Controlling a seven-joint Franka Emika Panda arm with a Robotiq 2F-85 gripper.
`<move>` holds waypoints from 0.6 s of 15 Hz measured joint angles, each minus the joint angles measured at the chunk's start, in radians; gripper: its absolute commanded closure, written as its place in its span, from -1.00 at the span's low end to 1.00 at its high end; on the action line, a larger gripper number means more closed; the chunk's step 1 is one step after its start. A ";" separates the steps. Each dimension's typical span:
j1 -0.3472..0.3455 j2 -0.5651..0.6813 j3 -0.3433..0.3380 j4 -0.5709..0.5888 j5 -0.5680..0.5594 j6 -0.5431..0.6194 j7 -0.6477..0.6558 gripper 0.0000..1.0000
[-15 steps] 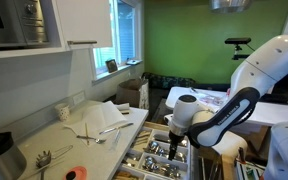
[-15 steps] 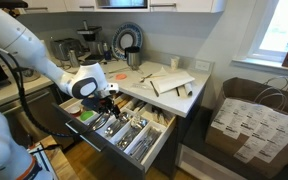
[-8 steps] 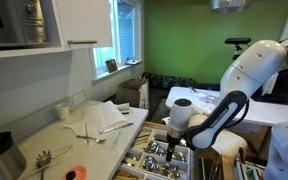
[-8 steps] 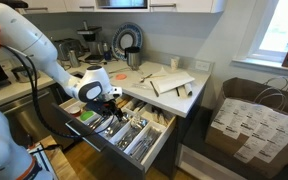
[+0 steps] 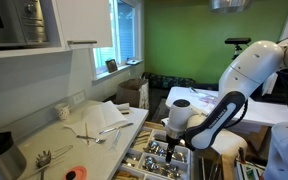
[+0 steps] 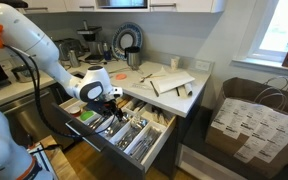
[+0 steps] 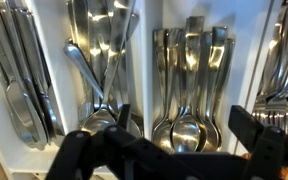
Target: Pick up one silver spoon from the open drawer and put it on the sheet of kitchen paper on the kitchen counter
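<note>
The middle handle (image 7: 193, 45) is uncovered on top of the stack, so its silver spoon (image 7: 187, 131) should come away by itself when the robot's gripper lifts it.
The drawer (image 6: 134, 135) is pulled open below the kitchen counter (image 6: 179, 98), and also shows in an exterior view (image 5: 156, 158). Its tray holds rows of silver cutlery. In the wrist view a stack of silver spoons (image 7: 188, 90) lies in one narrow compartment, bowls nearest the camera. My gripper (image 7: 182, 125) is open and empty, low over the tray, its two fingers astride the spoon bowls. It shows in both exterior views (image 5: 173, 146) (image 6: 108, 104). The sheet of kitchen paper (image 6: 170, 83) lies on the counter, with another view of it (image 5: 109, 113).
More spoons (image 7: 102, 70), knives (image 7: 19, 70) and forks (image 7: 284, 60) fill neighbouring compartments between white dividers. A white cup (image 5: 62, 112) and loose utensils (image 5: 94, 132) lie on the counter. A paper bag (image 6: 249, 118) stands on the dark bench beyond the drawer.
The arm's upper links have shifted. The gripper has sunk slightly over the tray and stays open.
</note>
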 measured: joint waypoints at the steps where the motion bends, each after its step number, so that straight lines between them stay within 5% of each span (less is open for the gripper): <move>1: 0.001 0.013 0.000 0.007 -0.007 0.000 0.007 -0.69; 5: 0.013 0.079 0.002 0.045 0.000 0.000 0.008 -0.18; 9: 0.032 0.139 0.003 0.083 0.011 0.000 0.008 -0.20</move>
